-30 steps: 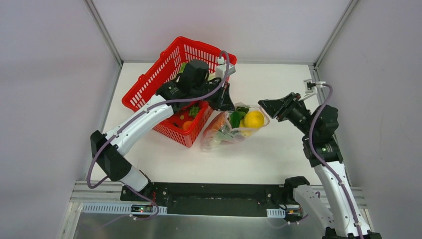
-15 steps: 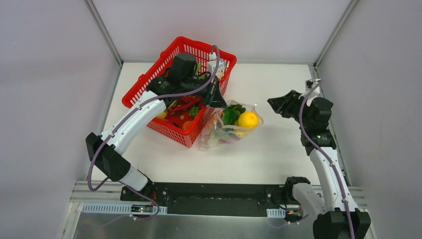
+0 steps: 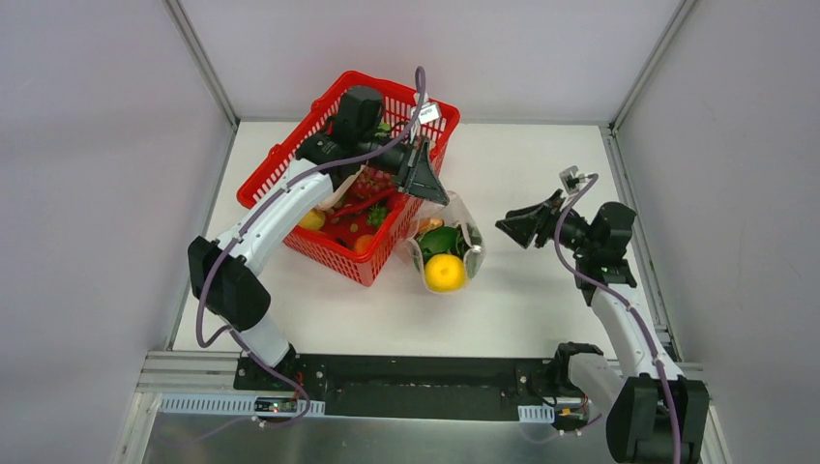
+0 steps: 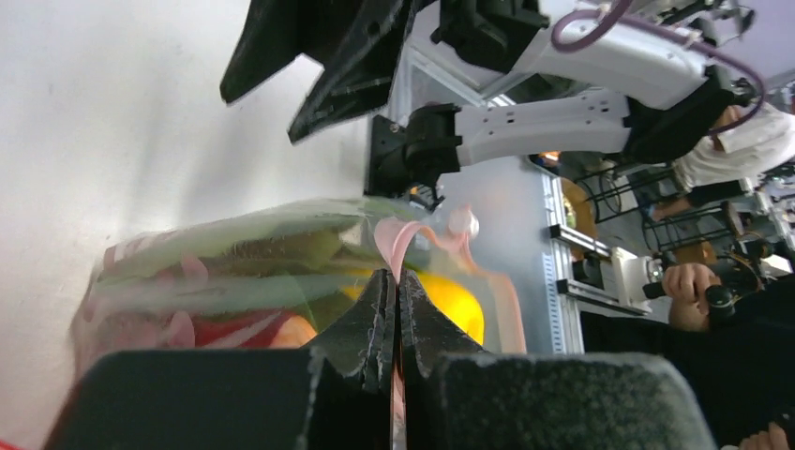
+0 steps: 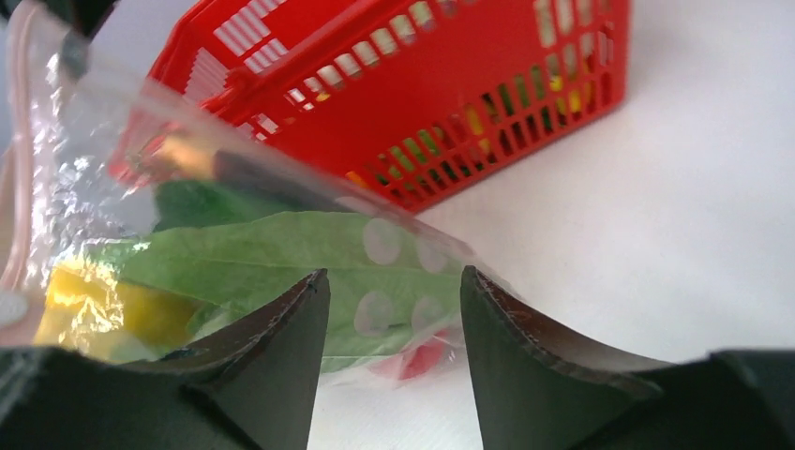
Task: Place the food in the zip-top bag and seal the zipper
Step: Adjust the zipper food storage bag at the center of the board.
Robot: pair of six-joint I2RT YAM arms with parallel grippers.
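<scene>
The robot's right gripper should take hold of the bag's slider end (image 4: pixel 462 223) before the left gripper opens, because the left gripper is holding the zipper strip (image 4: pixel 395 246) away from the white slider.
The clear dotted zip-top bag (image 3: pixel 447 249) hangs from my left gripper (image 3: pixel 432 194) beside the red basket. It holds a yellow lemon (image 3: pixel 445 272) and green leaves (image 3: pixel 437 239). My left gripper (image 4: pixel 395 281) is shut on the pinkish zipper strip (image 4: pixel 405 240) at the bag's mouth. The lemon (image 4: pixel 455 302) shows through the bag behind its fingers. My right gripper (image 3: pixel 510 223) is open and empty, a little to the right of the bag. In the right wrist view it (image 5: pixel 394 281) faces the bag (image 5: pixel 281 253) with a green leaf (image 5: pixel 262 267) inside.
The red mesh basket (image 3: pixel 290 169) stands at the back left with more toy food in it, and shows in the right wrist view (image 5: pixel 422 84). White walls with metal posts close the table's back and sides.
My left gripper lifted the bag's mouth up and back, so the bag now hangs with the lemon near its mouth, at the front. My right gripper moved left, toward the bag.
</scene>
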